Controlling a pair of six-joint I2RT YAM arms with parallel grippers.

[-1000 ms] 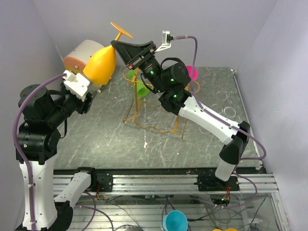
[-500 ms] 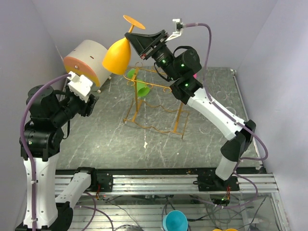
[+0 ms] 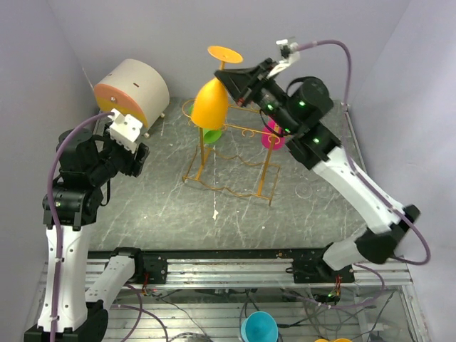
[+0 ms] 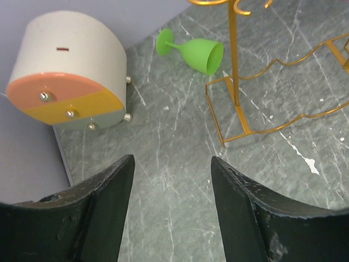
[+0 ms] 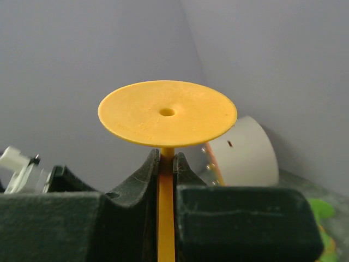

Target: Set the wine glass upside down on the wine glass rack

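Note:
The orange wine glass's bowl [image 3: 210, 107] is above the top wires of the rack, so my right gripper should move back and bring the orange wine glass's stem into the front hook [image 3: 273, 139] close to the pink glass.
My right gripper [image 3: 229, 74] is shut on the stem of an orange wine glass [image 3: 210, 104]. It holds the glass upside down, foot up, above the left end of the golden wire rack [image 3: 231, 162]. In the right wrist view the round orange foot [image 5: 167, 113] sits above my fingers and the stem [image 5: 166, 213] is pinched between them. My left gripper [image 4: 170, 180] is open and empty over the bare table left of the rack [image 4: 240, 117]; it also shows in the top view [image 3: 132, 142].
A green wine glass [image 4: 194, 51] lies on its side behind the rack's left upright. A pink glass [image 3: 272, 135] is at the rack's right end. A round cream drum with an orange face [image 3: 130, 94] stands at the back left. Grey walls enclose the table.
My right arm has carried the orange glass to the right, from near the drum to above the rack's left end, turning it more upright. My left arm has shifted slightly right.

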